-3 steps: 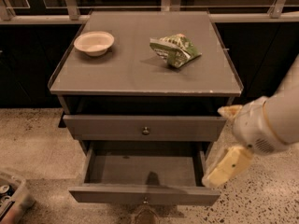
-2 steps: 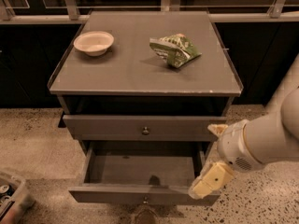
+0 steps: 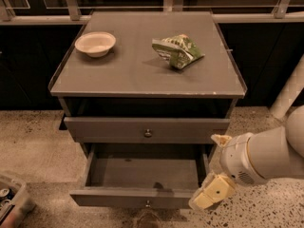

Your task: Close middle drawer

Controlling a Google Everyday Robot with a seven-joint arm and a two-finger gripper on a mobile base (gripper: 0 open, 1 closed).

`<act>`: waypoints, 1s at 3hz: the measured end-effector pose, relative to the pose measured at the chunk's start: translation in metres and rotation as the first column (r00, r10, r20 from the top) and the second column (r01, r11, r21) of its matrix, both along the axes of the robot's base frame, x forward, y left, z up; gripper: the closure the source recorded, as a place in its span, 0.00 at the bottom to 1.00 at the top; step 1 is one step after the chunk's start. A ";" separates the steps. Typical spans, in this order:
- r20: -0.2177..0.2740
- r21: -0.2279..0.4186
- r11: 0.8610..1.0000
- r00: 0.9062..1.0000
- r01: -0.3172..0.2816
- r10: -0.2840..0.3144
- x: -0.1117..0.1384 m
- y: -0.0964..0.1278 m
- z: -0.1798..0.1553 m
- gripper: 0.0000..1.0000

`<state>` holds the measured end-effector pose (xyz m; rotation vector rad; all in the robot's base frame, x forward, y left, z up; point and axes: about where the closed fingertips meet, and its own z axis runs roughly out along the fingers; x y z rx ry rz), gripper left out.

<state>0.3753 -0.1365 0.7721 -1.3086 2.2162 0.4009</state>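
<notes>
The middle drawer's sides go straight back beneath the top drawer, so I expect the middle drawer to slide in square when I push it off-centre.
The dark grey cabinet has its middle drawer pulled far out, showing an empty inside. Its small round knob sits at the centre of the front, near the bottom edge of the view. The top drawer above it stands only slightly out, with its own knob. The lowest drawer is hidden under the open one. My gripper, cream-coloured on a white arm, is at the right front corner of the open middle drawer, close to its front.
A white bowl and a green crumpled snack bag lie on the cabinet top. A bin with cans stands on the speckled floor at the lower left. A white post stands at the right, dark railing behind.
My gripper has moved down and to the left, from beside the drawer's right side to its right front corner. The drawer has stayed open.
</notes>
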 end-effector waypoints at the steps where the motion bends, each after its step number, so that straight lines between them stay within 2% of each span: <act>1: -0.052 0.071 0.995 0.997 0.063 -0.060 -0.021 0.006 -0.056 0.00; 2: -0.108 0.070 0.989 0.987 0.130 -0.122 -0.042 0.013 -0.127 0.19; 3: -0.061 0.054 0.984 0.984 0.168 -0.165 -0.032 0.006 -0.132 0.42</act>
